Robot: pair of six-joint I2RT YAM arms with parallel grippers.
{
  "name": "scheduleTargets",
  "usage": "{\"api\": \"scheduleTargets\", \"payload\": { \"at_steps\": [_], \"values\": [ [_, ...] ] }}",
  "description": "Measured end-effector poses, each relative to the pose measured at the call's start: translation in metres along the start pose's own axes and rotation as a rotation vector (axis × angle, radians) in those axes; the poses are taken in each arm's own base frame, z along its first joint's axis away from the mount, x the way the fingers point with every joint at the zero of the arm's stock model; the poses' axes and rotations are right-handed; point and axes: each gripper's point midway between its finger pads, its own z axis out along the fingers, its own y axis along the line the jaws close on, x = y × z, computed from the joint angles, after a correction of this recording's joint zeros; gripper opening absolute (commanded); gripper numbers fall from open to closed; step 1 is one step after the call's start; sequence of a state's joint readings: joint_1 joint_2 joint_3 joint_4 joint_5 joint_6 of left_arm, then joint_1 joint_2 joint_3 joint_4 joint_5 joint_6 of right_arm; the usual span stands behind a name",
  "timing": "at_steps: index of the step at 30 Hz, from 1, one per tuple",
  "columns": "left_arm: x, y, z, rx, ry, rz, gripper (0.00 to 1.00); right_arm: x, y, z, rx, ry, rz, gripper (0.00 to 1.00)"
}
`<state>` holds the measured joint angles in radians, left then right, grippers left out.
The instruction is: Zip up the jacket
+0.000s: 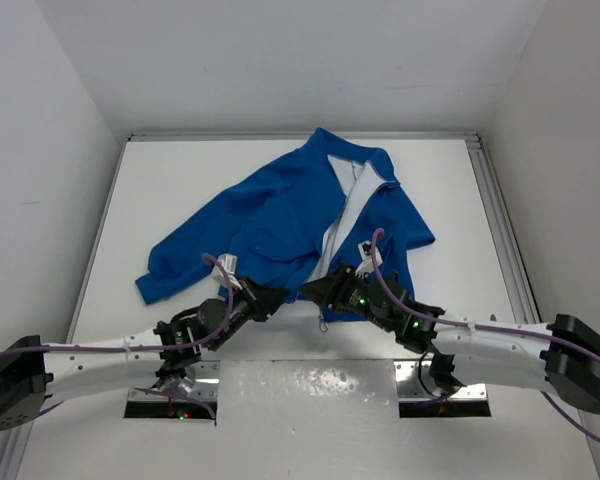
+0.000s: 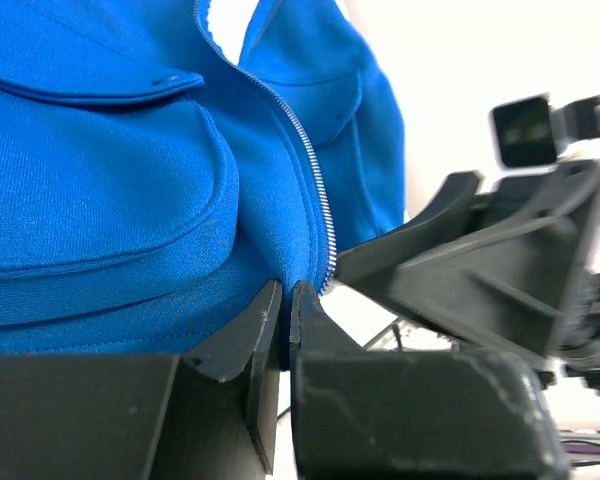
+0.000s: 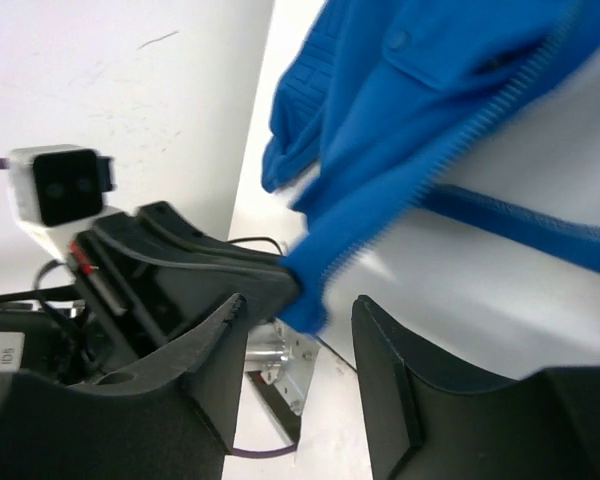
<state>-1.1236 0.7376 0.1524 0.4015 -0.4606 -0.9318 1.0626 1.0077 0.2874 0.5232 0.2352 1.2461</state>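
My left gripper pinches the hem beside the zipper's lower end (image 2: 328, 276), so my right gripper should hold the zipper edge (image 2: 324, 212) while my left gripper regrips nearer the teeth.
The blue jacket (image 1: 290, 215) lies spread on the white table, collar at the far side, front partly open with white lining showing. Its silver zipper (image 2: 315, 190) runs down to the hem. My left gripper (image 1: 277, 297) is shut on the jacket's bottom hem beside the zipper's lower end (image 2: 285, 295). My right gripper (image 1: 315, 290) is open just right of it. In the right wrist view the hem corner (image 3: 315, 290) with zipper teeth hangs between its spread fingers (image 3: 380, 330), held by the left gripper's fingers (image 3: 210, 270).
White walls enclose the table on the left, right and far sides. A metal rail (image 1: 500, 230) runs along the right edge. Both arm bases (image 1: 175, 395) sit on plates at the near edge.
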Motion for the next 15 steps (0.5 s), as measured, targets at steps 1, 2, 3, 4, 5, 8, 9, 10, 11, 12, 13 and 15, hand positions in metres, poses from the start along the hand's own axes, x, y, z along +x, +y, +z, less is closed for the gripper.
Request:
{"api": "scheduleTargets", "payload": {
  "at_steps": [1, 2, 3, 4, 5, 8, 9, 10, 11, 12, 13, 15],
  "values": [
    [-0.001, -0.001, -0.001, 0.006, -0.003, -0.006, 0.0, 0.002, -0.004, -0.001, 0.007, 0.004, 0.014, 0.45],
    [-0.001, -0.002, -0.001, 0.011, -0.004, -0.012, 0.0, 0.004, -0.008, -0.001, 0.016, 0.008, 0.022, 0.45],
    [-0.002, -0.004, -0.001, 0.019, -0.007, -0.02, 0.0, 0.006, -0.01, 0.0, 0.024, 0.014, 0.03, 0.45],
    [-0.003, -0.006, -0.001, 0.028, -0.01, -0.027, 0.0, 0.008, -0.011, 0.001, 0.028, 0.019, 0.038, 0.45],
    [-0.003, -0.008, -0.001, 0.036, -0.013, -0.035, 0.0, 0.009, -0.012, 0.002, 0.033, 0.022, 0.046, 0.46],
    [-0.003, -0.01, -0.002, 0.05, -0.013, -0.041, 0.0, 0.011, -0.014, 0.004, 0.036, 0.029, 0.069, 0.45],
    [-0.004, -0.011, -0.002, 0.056, -0.013, -0.044, 0.0, 0.012, -0.013, 0.005, 0.035, 0.029, 0.075, 0.44],
    [-0.003, -0.012, -0.003, 0.064, -0.012, -0.046, 0.0, 0.012, -0.013, 0.006, 0.031, 0.028, 0.078, 0.43],
    [-0.003, -0.013, -0.003, 0.07, -0.009, -0.048, 0.0, 0.012, -0.011, 0.006, 0.025, 0.028, 0.08, 0.42],
    [-0.002, -0.014, -0.003, 0.076, -0.005, -0.048, 0.0, 0.012, -0.01, 0.007, 0.017, 0.028, 0.083, 0.4],
    [-0.002, -0.016, -0.003, 0.082, -0.001, -0.05, 0.0, 0.012, -0.008, 0.008, 0.01, 0.027, 0.083, 0.38],
    [0.0, -0.017, -0.004, 0.093, 0.007, -0.052, 0.0, 0.012, -0.005, 0.009, -0.005, 0.027, 0.083, 0.35]
  ]
}}
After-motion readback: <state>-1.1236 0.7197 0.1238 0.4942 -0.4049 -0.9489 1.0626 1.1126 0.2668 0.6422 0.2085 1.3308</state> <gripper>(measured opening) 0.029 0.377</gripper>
